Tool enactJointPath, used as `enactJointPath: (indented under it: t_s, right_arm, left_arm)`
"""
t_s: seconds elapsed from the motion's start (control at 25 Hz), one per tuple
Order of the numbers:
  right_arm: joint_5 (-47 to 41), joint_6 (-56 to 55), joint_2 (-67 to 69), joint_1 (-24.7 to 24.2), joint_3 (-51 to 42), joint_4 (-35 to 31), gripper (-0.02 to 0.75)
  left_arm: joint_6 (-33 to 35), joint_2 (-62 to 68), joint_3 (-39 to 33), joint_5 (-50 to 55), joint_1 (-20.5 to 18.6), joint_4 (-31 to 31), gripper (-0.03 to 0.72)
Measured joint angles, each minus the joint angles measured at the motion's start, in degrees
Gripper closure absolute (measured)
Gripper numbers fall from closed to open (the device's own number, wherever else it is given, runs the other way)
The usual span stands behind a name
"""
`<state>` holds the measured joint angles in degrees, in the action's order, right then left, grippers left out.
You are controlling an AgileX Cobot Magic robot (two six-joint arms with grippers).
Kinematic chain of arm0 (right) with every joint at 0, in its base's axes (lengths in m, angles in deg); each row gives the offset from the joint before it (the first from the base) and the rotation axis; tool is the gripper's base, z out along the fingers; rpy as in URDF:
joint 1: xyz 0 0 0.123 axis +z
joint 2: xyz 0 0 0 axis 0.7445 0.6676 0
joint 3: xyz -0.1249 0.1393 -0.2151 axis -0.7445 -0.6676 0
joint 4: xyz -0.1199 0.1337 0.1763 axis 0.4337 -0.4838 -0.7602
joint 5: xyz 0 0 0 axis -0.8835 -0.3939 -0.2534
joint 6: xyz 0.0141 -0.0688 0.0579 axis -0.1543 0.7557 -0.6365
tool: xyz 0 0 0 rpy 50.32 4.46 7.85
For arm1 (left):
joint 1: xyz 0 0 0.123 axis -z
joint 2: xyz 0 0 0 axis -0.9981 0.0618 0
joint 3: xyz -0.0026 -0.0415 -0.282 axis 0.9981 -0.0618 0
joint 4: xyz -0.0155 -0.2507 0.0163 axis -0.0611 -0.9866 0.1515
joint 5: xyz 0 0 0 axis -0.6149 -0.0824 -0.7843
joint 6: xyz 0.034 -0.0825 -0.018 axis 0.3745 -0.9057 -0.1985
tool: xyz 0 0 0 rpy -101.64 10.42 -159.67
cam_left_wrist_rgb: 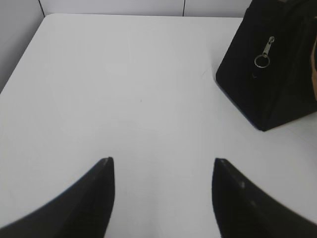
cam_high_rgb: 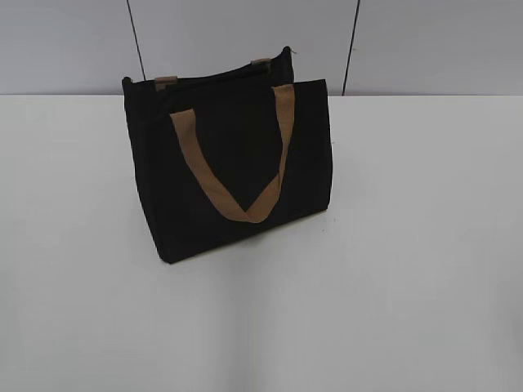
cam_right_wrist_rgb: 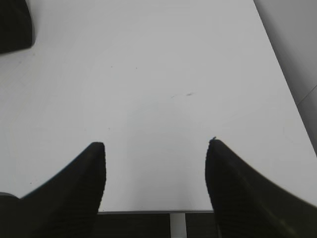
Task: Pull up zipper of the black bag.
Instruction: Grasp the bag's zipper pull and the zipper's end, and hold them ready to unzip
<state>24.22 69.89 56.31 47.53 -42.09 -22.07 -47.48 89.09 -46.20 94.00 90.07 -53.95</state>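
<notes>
The tab [cam_left_wrist_rgb: 264, 54] hangs down the bag's end, so the zip line's fabric end [cam_left_wrist_rgb: 255, 75] should bend up and bring the pull tab along when I lift that end.
The black bag [cam_high_rgb: 233, 163] stands upright on the white table at the back middle, with a tan strap handle [cam_high_rgb: 237, 167] hanging down its front. In the left wrist view the bag [cam_left_wrist_rgb: 267, 74] is at the upper right, and the zipper [cam_left_wrist_rgb: 266, 52], a silver-grey pull tab with a ring, hangs down its end face. My left gripper [cam_left_wrist_rgb: 162, 161] is open and empty, well short of the bag. My right gripper [cam_right_wrist_rgb: 156, 144] is open and empty over bare table; a corner of the bag [cam_right_wrist_rgb: 15, 25] shows at the upper left. Neither gripper shows in the exterior view.
The white table [cam_high_rgb: 392, 286] stretches in front of and beside the bag. A grey panelled wall [cam_high_rgb: 425, 41] stands right behind it. The table's near edge [cam_right_wrist_rgb: 148, 211] shows in the right wrist view, and its right edge [cam_right_wrist_rgb: 282, 74] runs close by.
</notes>
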Motion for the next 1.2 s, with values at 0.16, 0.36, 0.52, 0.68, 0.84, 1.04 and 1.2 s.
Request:
enactJointPath:
  t_s: [0.16,0.36,0.52,0.68,0.84,1.04,1.2]
  right_arm:
    - [0.0,0.0,0.0,0.0,0.0,0.0,0.255]
    - [0.0,0.0,0.0,0.0,0.0,0.0,0.255]
    - [0.0,0.0,0.0,0.0,0.0,0.0,0.255]
    - [0.0,0.0,0.0,0.0,0.0,0.0,0.255]
    - [0.0,0.0,0.0,0.0,0.0,0.0,0.255]
    - [0.0,0.0,0.0,0.0,0.0,0.0,0.255]
    - [0.0,0.0,0.0,0.0,0.0,0.0,0.255]
  left_arm:
    - [0.0,0.0,0.0,0.0,0.0,0.0,0.221]
    - [0.0,0.26,0.0,0.0,0.0,0.0,0.221]
    - [0.3,5.84,2.08,-5.22,0.0,0.04,0.221]
    - [0.78,14.66,3.36,-19.31,0.0,-0.08,0.221]
    - [1.08,22.53,-2.03,-36.01,1.36,-3.13,0.221]
    - [1.31,31.4,-12.76,-61.81,3.44,-5.17,0.221]
    - [1.31,41.55,-16.53,-75.98,5.27,-4.72,0.221]
